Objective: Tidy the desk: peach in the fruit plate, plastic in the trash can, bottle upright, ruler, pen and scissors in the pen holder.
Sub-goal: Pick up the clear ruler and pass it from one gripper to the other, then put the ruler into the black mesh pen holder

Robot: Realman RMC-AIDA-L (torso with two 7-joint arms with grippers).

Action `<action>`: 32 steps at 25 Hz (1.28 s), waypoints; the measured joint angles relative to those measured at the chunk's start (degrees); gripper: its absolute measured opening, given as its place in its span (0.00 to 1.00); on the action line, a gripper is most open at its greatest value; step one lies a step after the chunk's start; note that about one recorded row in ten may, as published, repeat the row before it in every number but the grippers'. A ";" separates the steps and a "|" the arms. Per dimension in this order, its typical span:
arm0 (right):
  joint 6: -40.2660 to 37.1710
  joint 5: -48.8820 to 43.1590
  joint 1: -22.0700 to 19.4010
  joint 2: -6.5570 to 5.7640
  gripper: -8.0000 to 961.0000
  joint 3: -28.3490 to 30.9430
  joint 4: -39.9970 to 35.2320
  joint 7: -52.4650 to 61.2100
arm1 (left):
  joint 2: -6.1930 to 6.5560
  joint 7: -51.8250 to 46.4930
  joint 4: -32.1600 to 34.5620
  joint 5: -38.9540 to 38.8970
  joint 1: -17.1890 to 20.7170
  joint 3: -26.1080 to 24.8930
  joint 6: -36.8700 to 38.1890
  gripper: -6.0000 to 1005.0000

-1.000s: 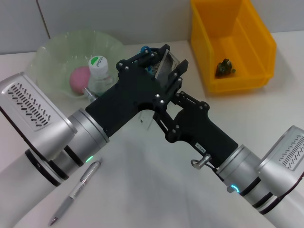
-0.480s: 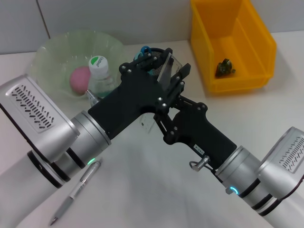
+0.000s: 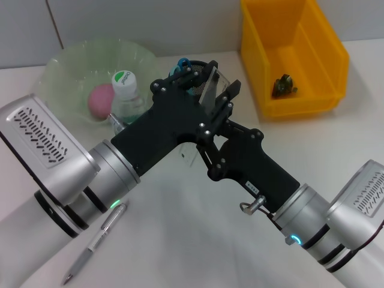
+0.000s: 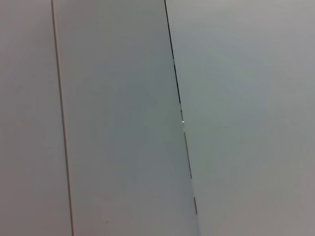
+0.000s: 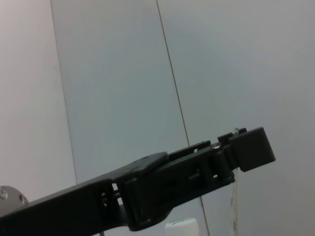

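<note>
Next, my left gripper lets go of the clear ruler [image 3: 189, 153] and moves away because it is in the way, before my right gripper lowers the ruler into the pen holder [image 3: 199, 66].
My left gripper [image 3: 221, 76] reaches over the black mesh pen holder [image 3: 194, 90] and is shut on the clear ruler [image 3: 211, 84], which stands steeply. The ruler's lower end shows between the two arms. My right gripper [image 3: 211, 157] comes in from the lower right, its front tucked under the left one by that lower end. Blue scissors handles [image 3: 182, 62] stick out of the holder. The pink peach [image 3: 100, 99] lies in the green fruit plate [image 3: 72, 60]. In front of the plate stands the bottle [image 3: 124, 84], upright. A silver pen [image 3: 96, 241] lies on the table at the front left. The left gripper [image 5: 248, 150] and the bottle's cap [image 5: 181, 227] also show in the right wrist view.
The yellow trash can [image 3: 318, 36] stands at the back right with a crumpled piece of plastic [image 3: 283, 86] inside. A pale wall [image 4: 147, 118] runs behind the table. Both arms cross over the middle of the desk.
The left gripper with the ruler shifted slightly to the front and to the right over the pen holder, and the right gripper stayed almost still. In the last half second almost nothing moved.
</note>
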 joint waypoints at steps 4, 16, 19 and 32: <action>0.02 0.00 0.03 0.00 0.18 0.00 0.21 0.00 | 0.00 0.00 -0.07 0.00 0.00 -0.01 0.10 0.39; 0.41 0.32 -1.41 0.00 0.08 2.97 1.38 -1.00 | 0.01 0.00 -1.56 0.02 0.00 0.12 3.65 0.39; 0.89 0.22 -1.32 0.00 0.06 2.98 1.34 -1.01 | 0.04 0.00 -1.64 0.01 0.00 0.09 3.85 0.43; 0.01 0.25 -2.70 -0.59 0.02 4.29 -0.90 -0.73 | 1.54 -12.23 -4.53 4.46 -0.23 -3.41 13.40 0.64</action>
